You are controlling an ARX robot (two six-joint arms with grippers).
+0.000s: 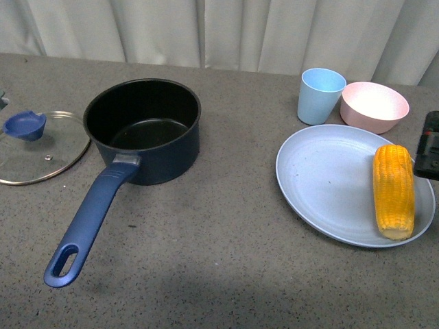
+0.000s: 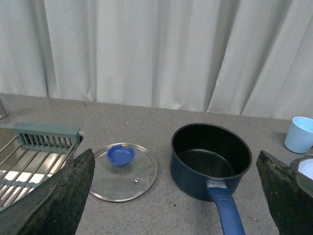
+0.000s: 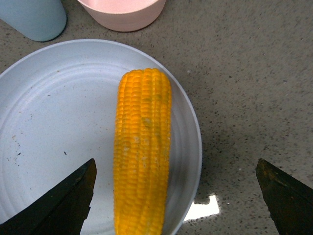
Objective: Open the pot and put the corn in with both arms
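Observation:
I expect the corn (image 3: 142,152) to squeeze in at its middle when I grip it to lift, because pale, uneven patches (image 3: 143,138) interrupt the rows of kernels.
The navy pot (image 1: 144,130) stands uncovered at the table's centre-left, black inside and empty, its long blue handle (image 1: 89,219) pointing toward me. Its glass lid (image 1: 41,147) with a blue knob lies flat to its left. The corn (image 1: 393,190) lies on a pale blue plate (image 1: 322,185) at the right. My right gripper (image 3: 176,200) is open above the corn (image 3: 142,152), one finger (image 3: 68,205) on each side. My left gripper (image 2: 176,205) is open and empty, raised, facing the pot (image 2: 210,159) and lid (image 2: 122,171).
A light blue cup (image 1: 319,94) and a pink bowl (image 1: 374,105) stand behind the plate. A dish rack (image 2: 29,156) sits left of the lid. A white curtain hangs along the table's far edge. A black part of the right arm (image 1: 429,145) shows at the right edge.

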